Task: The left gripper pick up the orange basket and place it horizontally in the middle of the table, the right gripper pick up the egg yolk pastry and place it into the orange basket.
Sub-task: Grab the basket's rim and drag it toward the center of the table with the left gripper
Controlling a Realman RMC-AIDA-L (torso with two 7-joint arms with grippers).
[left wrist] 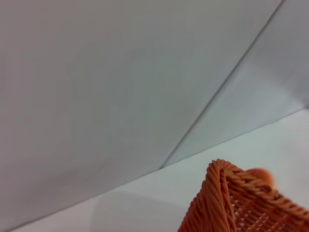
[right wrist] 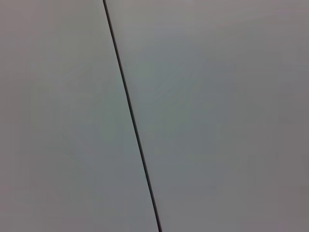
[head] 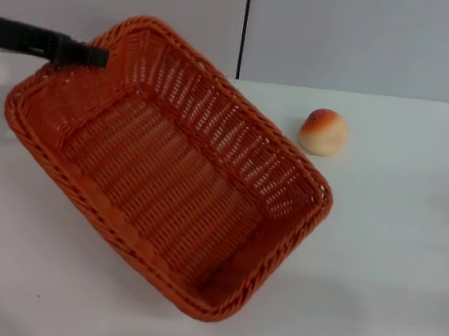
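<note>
I need to level the orange basket's slant, as its held end [head: 63, 85] is near the wall. My left gripper should draw [head: 74, 166] that end toward me before it opens.
The orange basket [head: 166, 169] hangs diagonally above the left and middle of the white table [head: 394, 265], its open side up. My left gripper [head: 88, 56] reaches in from the left and is shut on the braided rim at the basket's far left corner. That corner of the orange basket [left wrist: 227, 203] also shows close up in the left wrist view. The egg yolk pastry [head: 323, 132] sits on the table to the right of the basket, apart from it, near the back edge. My right gripper is out of view; its wrist camera faces only the wall.
A grey wall [head: 374, 39] with a dark vertical seam [head: 245, 22] stands right behind the table. Bare tabletop stretches to the right of the basket and in front of the pastry.
</note>
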